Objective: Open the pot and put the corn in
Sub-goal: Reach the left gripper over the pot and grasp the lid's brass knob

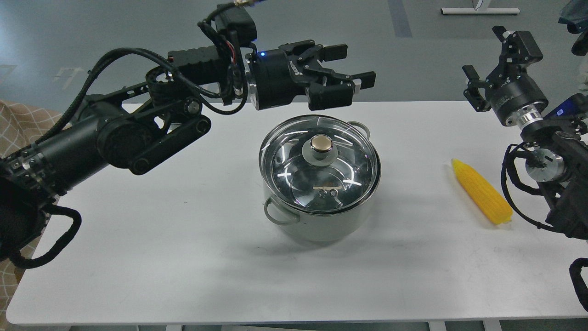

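Note:
I should expect the pot (330,226) to be empty when I take the lid off, because only dark, shiny steel can be seen through the glass lid (303,185).
The shiny steel pot (317,220) stands in the middle of the white table, closed by a round glass lid (294,170) with a brass-coloured knob (321,144). The yellow corn cob (481,197) lies on the table to the pot's right. My left gripper (356,64) is open and empty, pointing right, above and behind the pot's far rim. My right gripper (498,57) is open and empty, raised at the far right, behind and above the corn.
The white table (161,239) ends at its far edge just behind the pot. A checked cloth (18,133) shows beyond the table's left edge. Grey floor lies behind.

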You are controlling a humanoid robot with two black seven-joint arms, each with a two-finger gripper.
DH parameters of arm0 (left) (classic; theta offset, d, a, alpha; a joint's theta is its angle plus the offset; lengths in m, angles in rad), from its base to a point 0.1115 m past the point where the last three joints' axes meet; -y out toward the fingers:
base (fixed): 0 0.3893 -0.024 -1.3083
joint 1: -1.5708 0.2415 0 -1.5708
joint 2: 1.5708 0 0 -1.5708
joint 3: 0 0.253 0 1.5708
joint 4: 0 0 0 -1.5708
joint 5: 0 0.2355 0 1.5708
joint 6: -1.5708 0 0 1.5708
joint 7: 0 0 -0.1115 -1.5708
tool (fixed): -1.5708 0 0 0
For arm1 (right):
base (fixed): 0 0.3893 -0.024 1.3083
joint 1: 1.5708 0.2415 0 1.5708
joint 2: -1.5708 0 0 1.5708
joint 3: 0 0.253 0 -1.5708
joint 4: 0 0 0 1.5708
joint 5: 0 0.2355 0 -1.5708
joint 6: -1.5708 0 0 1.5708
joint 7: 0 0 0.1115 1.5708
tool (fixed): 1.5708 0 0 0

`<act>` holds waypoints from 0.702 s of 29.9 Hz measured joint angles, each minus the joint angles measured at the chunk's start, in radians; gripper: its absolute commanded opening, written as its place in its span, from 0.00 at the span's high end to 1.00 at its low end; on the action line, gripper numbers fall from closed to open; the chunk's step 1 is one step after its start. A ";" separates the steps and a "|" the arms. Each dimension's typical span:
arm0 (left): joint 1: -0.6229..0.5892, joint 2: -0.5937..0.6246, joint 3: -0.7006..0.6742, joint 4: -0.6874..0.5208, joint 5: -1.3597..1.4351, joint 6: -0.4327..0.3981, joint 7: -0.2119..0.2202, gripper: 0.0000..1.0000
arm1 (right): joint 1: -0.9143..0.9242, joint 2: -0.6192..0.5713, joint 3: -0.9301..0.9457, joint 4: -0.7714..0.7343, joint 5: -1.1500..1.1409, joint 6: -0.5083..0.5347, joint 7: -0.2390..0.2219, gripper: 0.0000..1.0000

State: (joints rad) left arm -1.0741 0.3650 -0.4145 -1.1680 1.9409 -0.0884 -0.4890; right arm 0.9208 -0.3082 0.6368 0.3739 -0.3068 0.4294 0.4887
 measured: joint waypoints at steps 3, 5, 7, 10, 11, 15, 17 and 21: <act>0.016 0.008 0.057 0.004 0.076 0.027 0.000 0.02 | -0.002 0.000 0.000 0.001 0.000 0.000 0.000 0.00; 0.035 0.013 0.074 0.009 0.127 0.035 0.000 0.02 | -0.005 0.000 0.000 0.002 0.000 0.000 0.000 0.00; 0.057 0.014 0.078 0.012 0.177 0.037 0.000 0.02 | -0.006 0.000 0.000 0.003 0.000 0.000 0.000 0.00; 0.081 0.007 0.080 0.023 0.220 0.038 0.000 0.02 | -0.011 0.003 0.000 0.004 0.000 0.000 0.000 0.00; 0.089 0.003 0.080 0.035 0.227 0.040 0.000 0.03 | -0.012 0.004 0.000 0.006 0.000 0.000 0.000 0.00; 0.106 -0.004 0.080 0.069 0.232 0.045 0.000 0.05 | -0.017 0.006 0.001 0.008 0.000 0.000 0.000 0.00; 0.107 -0.004 0.080 0.078 0.232 0.045 0.000 0.09 | -0.017 0.006 0.001 0.008 0.000 0.000 0.000 0.00; 0.108 -0.009 0.076 0.089 0.213 0.046 0.000 0.24 | -0.018 0.007 0.001 0.009 0.000 0.000 0.000 0.00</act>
State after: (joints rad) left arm -0.9662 0.3557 -0.3389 -1.0785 2.1536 -0.0427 -0.4886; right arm 0.9023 -0.3009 0.6382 0.3832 -0.3067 0.4294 0.4887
